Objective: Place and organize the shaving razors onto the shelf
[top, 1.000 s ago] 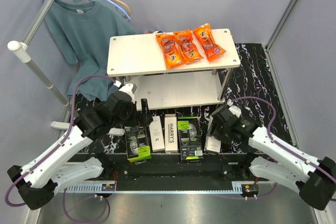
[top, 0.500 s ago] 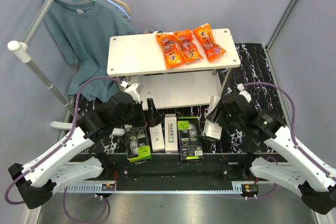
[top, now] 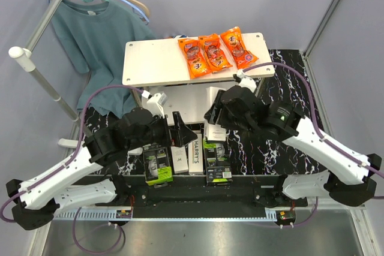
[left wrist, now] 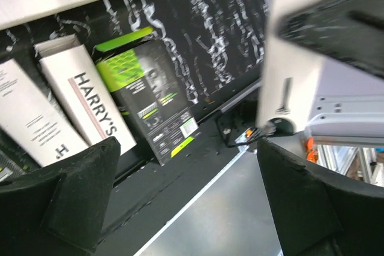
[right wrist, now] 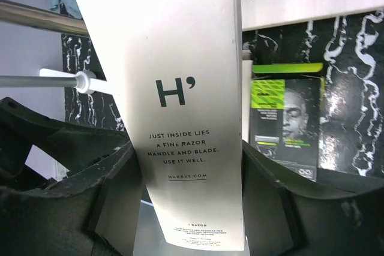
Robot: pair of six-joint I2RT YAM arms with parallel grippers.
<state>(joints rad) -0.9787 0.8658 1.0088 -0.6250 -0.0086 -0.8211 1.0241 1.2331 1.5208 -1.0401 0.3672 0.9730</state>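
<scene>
Next, my left gripper takes the white razor box's lower end from my right gripper, because the top board's open space is on my left gripper's side.
My right gripper is shut on a slim white razor box marked "H'" and holds it upright in front of the shelf's lower board. The shelf's top board is pale wood-grain. My left gripper is open and empty above the row on the table: a black-and-green razor box, two white Harry's boxes, and a second black-and-green box. The left wrist view shows the HARRY'S box and a black box beyond my open gripper.
Three orange snack packets lie on the right half of the top board. A teal shirt hangs on a metal rack at the back left. Grey walls close in the black marbled table.
My right gripper has lifted the white box from the right end of the row and carried it up and left to the shelf's lower board. My left gripper has moved right over the row.
</scene>
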